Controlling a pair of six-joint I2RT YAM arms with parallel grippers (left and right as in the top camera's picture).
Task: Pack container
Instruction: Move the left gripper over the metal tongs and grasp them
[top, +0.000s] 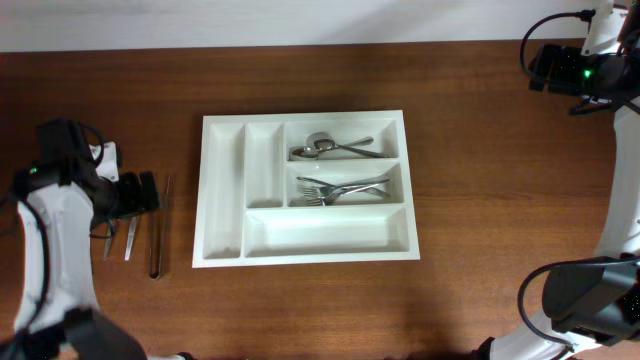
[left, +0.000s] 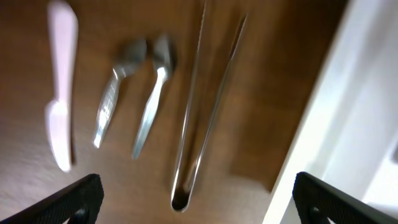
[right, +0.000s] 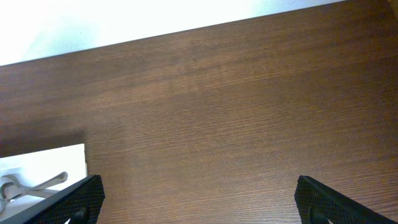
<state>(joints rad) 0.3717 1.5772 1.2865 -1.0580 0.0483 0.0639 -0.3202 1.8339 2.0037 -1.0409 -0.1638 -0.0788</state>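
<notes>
Next, I pinch the tongs (top: 155, 271) with my left gripper and put them in the tray's nearest narrow compartment (top: 221, 190), because they lie across the tray from my right gripper.
The white cutlery tray (top: 225, 190) lies mid-table with five compartments; spoons (top: 335, 148) lie in the top right one and forks (top: 340, 189) in the one below. Its edge shows in the left wrist view (left: 348, 106) and its corner in the right wrist view (right: 43, 165). Metal tongs (top: 159, 228) (left: 205, 106), two small spoons (top: 130, 238) (left: 152, 99) and a pale plastic knife (left: 61, 93) lie on the table left of the tray. My left gripper (top: 150, 192) (left: 198, 205) is open and empty above the tongs. My right gripper (top: 540, 68) (right: 199, 208) is open and empty at the far right back.
The brown wooden table (top: 500, 200) ends at a white wall along the back (right: 124, 18). The tray's two narrow left compartments (top: 262, 160) and long bottom compartment (top: 330, 232) hold nothing.
</notes>
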